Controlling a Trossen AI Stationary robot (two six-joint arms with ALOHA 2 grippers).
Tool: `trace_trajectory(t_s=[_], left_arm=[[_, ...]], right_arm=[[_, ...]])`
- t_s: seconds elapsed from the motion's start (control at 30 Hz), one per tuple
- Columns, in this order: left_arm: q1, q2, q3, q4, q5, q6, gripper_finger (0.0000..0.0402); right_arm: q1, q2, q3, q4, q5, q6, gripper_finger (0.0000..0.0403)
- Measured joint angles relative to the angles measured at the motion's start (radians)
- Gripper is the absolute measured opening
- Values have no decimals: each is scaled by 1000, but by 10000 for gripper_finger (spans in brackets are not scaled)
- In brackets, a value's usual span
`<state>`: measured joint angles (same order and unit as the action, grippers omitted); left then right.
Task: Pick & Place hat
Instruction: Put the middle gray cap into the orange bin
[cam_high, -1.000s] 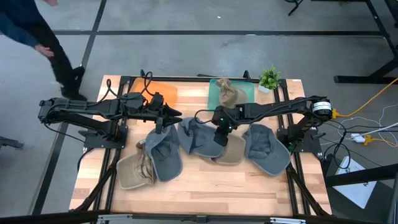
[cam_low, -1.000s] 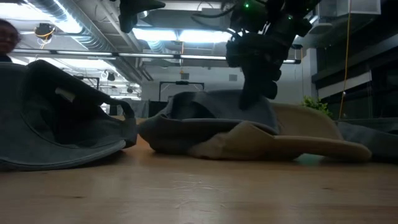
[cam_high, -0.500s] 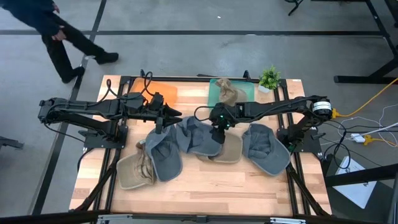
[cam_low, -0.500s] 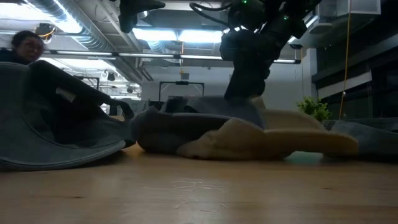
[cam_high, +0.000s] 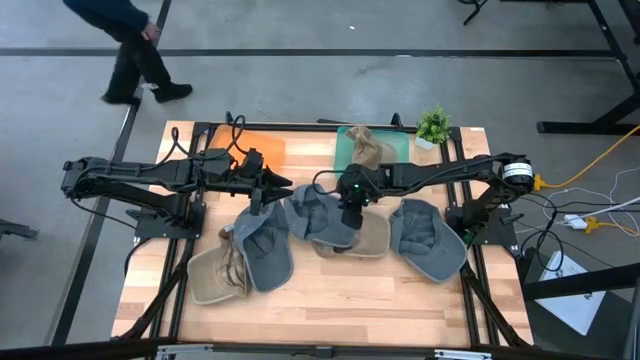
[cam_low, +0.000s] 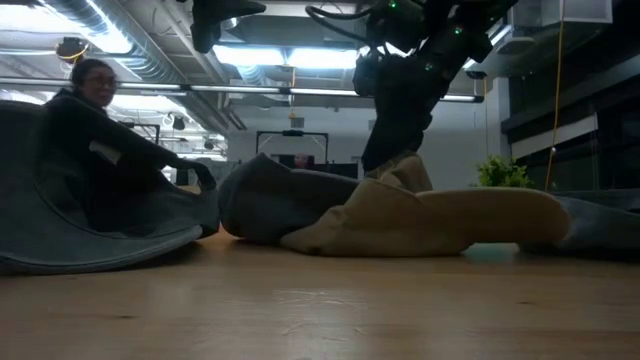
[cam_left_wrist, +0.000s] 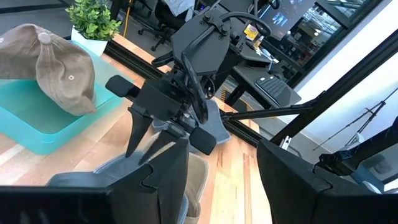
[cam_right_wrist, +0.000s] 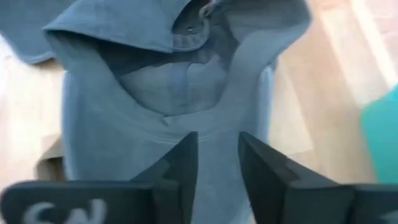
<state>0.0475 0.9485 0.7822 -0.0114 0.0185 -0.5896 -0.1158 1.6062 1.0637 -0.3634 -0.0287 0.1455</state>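
The robot's right gripper has both fingers over the flat of the grey cap's brim, so it should open and put one finger on each side of the brim's edge before it lifts.
Several caps lie on the wooden table. A grey cap sits mid-table, partly on top of a tan cap. My right gripper stands over the grey cap and is partly open. My left gripper hovers open to the cap's left, touching nothing. More caps rest on the table: a grey one at right, a grey one and a tan one at left. Another tan cap lies in a teal tray. My right gripper has its two fingers apart over the grey cap, coming from above and pointing down at a slant. The cap is bunched up under the gripper, its lower part resting on the table and on the tan cap.
An orange tray sits at the far left of the table and a small potted plant at the far right corner. Black frame rails run along the table's sides. A person walks on the floor beyond the far edge.
My right gripper has moved toward the far edge and slightly left, dragging the grey cap with it. The cap has bunched up, and the tan cap beneath has shifted along and shows more. The person beyond the table has walked to the right.
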Motion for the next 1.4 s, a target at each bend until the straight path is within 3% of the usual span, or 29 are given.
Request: trace_trajectory(t_s=[0.2,0.57,0.7,0.83,1.07,1.4], left_arm=[[0,0,0,0,0,0,184],[0,0,0,-9,-2,0,184],[0,0,0,-28,-2,0,184],[0,0,0,-47,-3,0,184],[0,0,0,-47,-18,0,184],[0,0,0,-46,-55,1,184]], right_arm=[[0,0,0,9,45,-4,85],[0,77,0,31,44,45,203],[-1,122,0,30,32,57,219],[3,127,0,35,32,53,179],[4,127,2,40,25,60,16],[4,86,9,25,-2,72,6]])
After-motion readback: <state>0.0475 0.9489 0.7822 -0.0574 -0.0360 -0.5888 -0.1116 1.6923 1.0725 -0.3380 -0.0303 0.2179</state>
